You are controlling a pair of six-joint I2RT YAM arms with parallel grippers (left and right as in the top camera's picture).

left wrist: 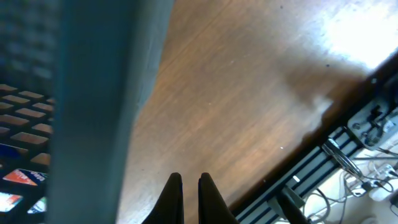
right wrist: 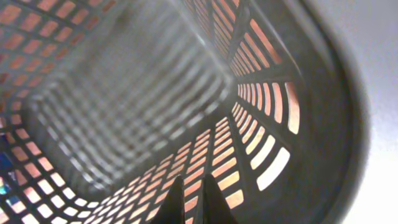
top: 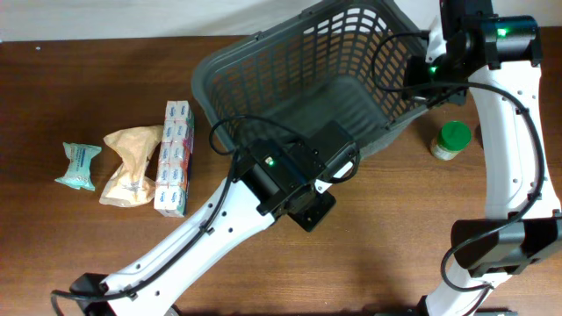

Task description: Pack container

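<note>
The basket's jutting end [top: 214, 98] sits crooked toward my left gripper, so I should keep pushing its near side [top: 379, 140] outward until the basket is square with the table.
The container [top: 263, 66], a large dark grey basket with slotted walls, stands at the back middle of the table and looks empty. My left gripper [top: 309, 213] is just outside its near rim, pointing down at the wood. In the left wrist view the fingers [left wrist: 191, 198] are shut and empty, with the basket's rim [left wrist: 99, 93] blurred at the left. My right gripper [top: 411, 88] is at the basket's right wall. In the right wrist view its fingers [right wrist: 193, 200] are shut and empty inside the basket, in front of the lattice wall [right wrist: 261, 106].
On the table's left lie a teal packet [top: 79, 167], a tan paper bag [top: 132, 167] and a long blue-and-white box [top: 176, 158]. A jar with a green lid [top: 452, 140] stands to the right of the basket. The table's front edge [left wrist: 298, 168] is well in front of the left gripper.
</note>
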